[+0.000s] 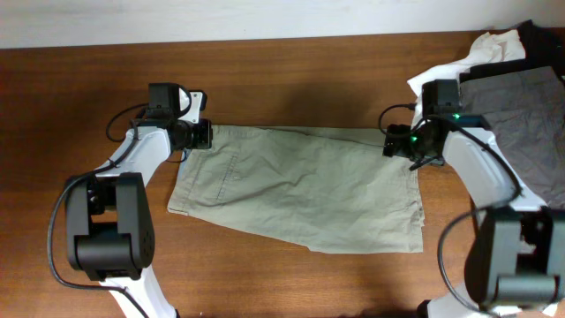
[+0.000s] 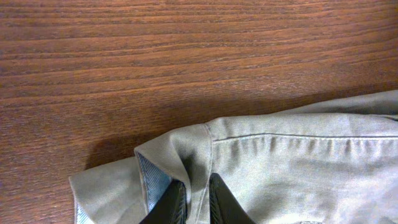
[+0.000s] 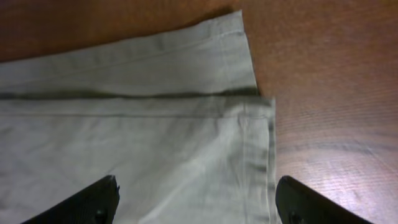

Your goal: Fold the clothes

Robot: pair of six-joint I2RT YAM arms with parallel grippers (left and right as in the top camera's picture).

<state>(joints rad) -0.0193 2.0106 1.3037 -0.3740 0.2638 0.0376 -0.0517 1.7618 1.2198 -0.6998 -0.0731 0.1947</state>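
Note:
My right gripper's open fingers are above and to the left of the top leg's far hem corner. My right gripper should move right and down and pinch that corner before it lifts the shorts.
The khaki-olive shorts lie flat on the table, folded in half, waistband to the left and leg hems to the right. My left gripper is shut on the far waistband corner; in the left wrist view its fingers pinch a raised fold of khaki cloth next to the pale-blue lining. My right gripper is open over the far hem corner; in the right wrist view its fingers straddle the stacked hems, not holding them.
A pile of other garments, grey, white and black, sits at the far right corner. Bare wooden table runs behind the shorts and in front of them.

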